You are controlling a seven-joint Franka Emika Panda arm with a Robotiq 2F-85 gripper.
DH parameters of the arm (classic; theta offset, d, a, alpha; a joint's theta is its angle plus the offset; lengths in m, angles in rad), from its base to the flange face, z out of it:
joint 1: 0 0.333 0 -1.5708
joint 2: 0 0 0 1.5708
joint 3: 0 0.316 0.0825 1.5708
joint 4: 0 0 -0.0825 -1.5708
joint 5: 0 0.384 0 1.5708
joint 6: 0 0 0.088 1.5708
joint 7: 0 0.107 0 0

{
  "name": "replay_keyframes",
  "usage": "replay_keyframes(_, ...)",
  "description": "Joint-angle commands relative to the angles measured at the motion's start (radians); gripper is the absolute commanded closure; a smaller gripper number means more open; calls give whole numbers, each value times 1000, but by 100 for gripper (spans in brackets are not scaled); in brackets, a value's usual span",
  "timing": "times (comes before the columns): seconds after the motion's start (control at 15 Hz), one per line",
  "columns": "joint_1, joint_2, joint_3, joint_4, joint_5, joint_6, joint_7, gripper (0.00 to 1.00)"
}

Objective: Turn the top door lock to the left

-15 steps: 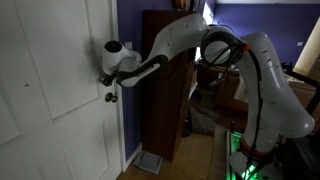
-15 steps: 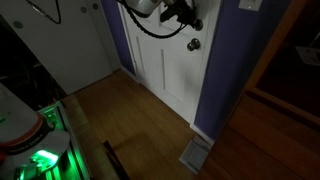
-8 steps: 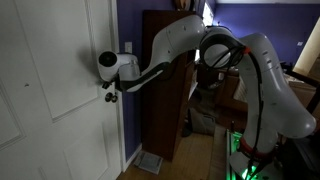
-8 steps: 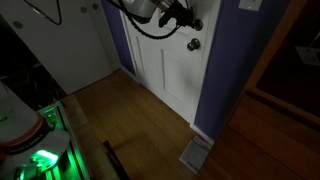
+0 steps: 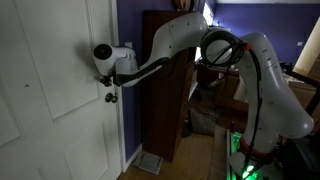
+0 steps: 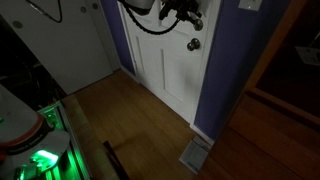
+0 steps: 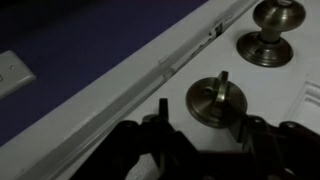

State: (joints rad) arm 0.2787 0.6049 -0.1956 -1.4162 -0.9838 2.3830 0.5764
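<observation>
I should back my gripper off, open it wide and center it on the thumb-turn (image 7: 221,92) before turning it, because the top door lock's thumb-turn (image 7: 222,86) sits off-center toward one finger.
In the wrist view the top door lock (image 7: 218,100) is a small round metal plate with an upright thumb-turn, set on the white door (image 7: 150,100). My gripper (image 7: 203,118) is open. Its dark fingers (image 7: 163,110) stand apart just below the lock, and the thumb-turn sits between them, closer to the right one. I cannot tell whether they touch it. In both exterior views the gripper (image 5: 103,78) (image 6: 192,17) is against the door above the doorknob and hides the lock in the first; in the second the lock shows just beside it.
The larger round doorknob (image 7: 272,30) (image 5: 110,96) (image 6: 193,44) sits just beyond the lock. A white switch plate (image 7: 10,70) is on the purple wall. A dark wood cabinet (image 5: 165,90) stands beside the door. The floor (image 6: 130,120) is wood.
The wrist and gripper have moved up a little, still close to the door by the lock. The doorknob has not moved.
</observation>
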Motion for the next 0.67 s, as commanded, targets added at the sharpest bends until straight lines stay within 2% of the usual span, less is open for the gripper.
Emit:
replay_keyframes(0.0,-113,-76,135,-18,211,-65,-249,9)
replay_keyframes(0.07,-135,-86,158,-14,280,-82,-319,1)
replay_keyframes(0.4,-210,-96,210,44,620,-214,-600,0)
replay_keyframes(0.47,-224,-83,217,67,680,-244,-628,7)
replay_keyframes(0.53,-232,-69,216,85,723,-258,-636,25)
replay_keyframes(0.6,-229,-54,200,96,731,-230,-603,26)
